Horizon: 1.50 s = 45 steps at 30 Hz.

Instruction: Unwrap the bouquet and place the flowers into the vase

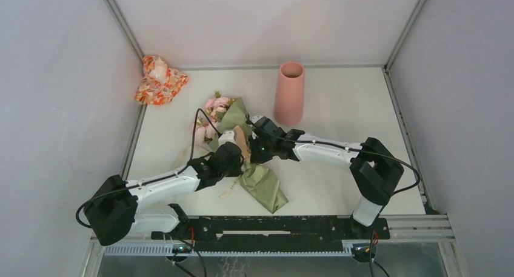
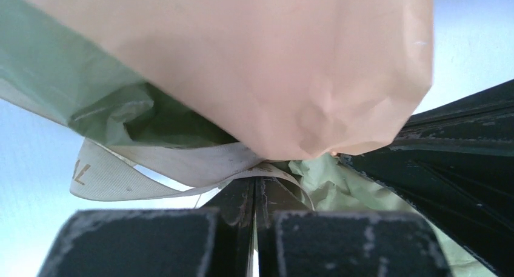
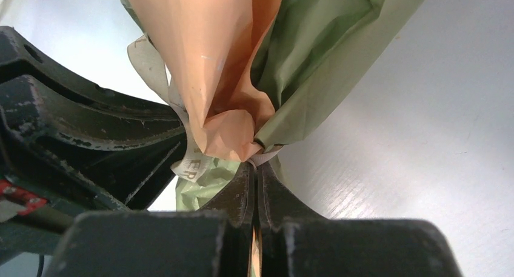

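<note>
I should back my left gripper off, because the cream ribbon goes around the tied waist (image 3: 262, 153) where both grippers crowd. Then my left gripper should take the ribbon (image 2: 212, 160) while my right gripper holds it.
The bouquet (image 1: 242, 145) lies mid-table. Its pink flowers (image 1: 215, 107) point to the far left, and its olive-green paper tail (image 1: 265, 189) trails toward me. Both grippers meet at its tied waist. My left gripper (image 1: 236, 153) (image 2: 257, 180) comes in from the left, shut with the cream ribbon (image 2: 182, 165) pinched at its tips under the tan-orange paper (image 2: 273, 65). My right gripper (image 1: 254, 145) (image 3: 255, 165) comes in from the right, shut on a strand of the ribbon (image 3: 267, 157) just below the paper's knot. The salmon-pink vase (image 1: 290, 94) stands upright behind them, apart from both.
A small orange-and-white floral bundle (image 1: 159, 80) lies at the far left corner against the wall. Grey walls close in the table (image 1: 351, 101) on the left, back and right. A black rail (image 1: 273, 228) runs along the near edge by the arm bases.
</note>
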### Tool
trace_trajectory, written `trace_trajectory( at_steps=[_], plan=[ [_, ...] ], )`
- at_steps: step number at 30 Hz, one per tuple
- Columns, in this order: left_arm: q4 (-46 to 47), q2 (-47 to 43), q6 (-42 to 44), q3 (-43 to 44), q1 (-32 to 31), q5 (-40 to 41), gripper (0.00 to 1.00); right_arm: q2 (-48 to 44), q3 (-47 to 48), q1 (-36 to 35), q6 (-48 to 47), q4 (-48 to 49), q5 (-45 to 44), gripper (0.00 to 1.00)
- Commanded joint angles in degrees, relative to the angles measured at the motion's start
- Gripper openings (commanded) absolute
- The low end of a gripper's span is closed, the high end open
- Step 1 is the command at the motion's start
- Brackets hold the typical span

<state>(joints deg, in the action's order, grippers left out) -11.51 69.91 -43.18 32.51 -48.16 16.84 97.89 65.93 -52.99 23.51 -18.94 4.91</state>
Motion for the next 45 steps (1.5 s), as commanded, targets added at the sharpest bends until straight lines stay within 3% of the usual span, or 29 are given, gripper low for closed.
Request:
trace_trajectory(
  at_steps=[1,16,18,20,23,28,35,45],
  plan=[
    [-3.2,-2.5,-0.8,-2.3,-0.1,4.0,0.0,-5.7,-1.0,1.4,1.8,3.8,3.5,0.0],
    [-11.5,-9.1,-3.9,-4.9,2.1,10.8,0.0,-7.1,-5.6,3.9,3.8,2.6,3.1,0.01],
    [-13.3,-10.9,-3.9,-4.3,2.7,11.1,0.0,-7.7,-5.5,3.7,3.5,2.0,1.4,0.12],
    [-15.5,-12.8,-3.8,-3.3,2.9,11.4,0.0,-8.7,-4.8,3.2,2.5,0.6,-0.9,0.29],
    [-18.7,-16.0,-3.7,-1.0,2.9,12.0,0.0,-10.6,-2.7,0.0,-0.3,-2.5,-8.5,0.41],
    [-24.9,-21.8,-4.8,4.1,2.8,15.1,0.03,-12.3,0.0,-4.6,-4.5,-5.1,-15.8,0.42],
    [-29.8,-31.2,-5.3,9.4,2.9,18.7,0.16,-8.4,2.2,-6.8,-10.9,-2.9,-15.8,0.4],
    [-34.1,-34.5,-6.5,9.4,2.9,20.6,0.17,0.7,6.9,-8.9,-19.5,0.2,-17.5,0.41]
  ],
)
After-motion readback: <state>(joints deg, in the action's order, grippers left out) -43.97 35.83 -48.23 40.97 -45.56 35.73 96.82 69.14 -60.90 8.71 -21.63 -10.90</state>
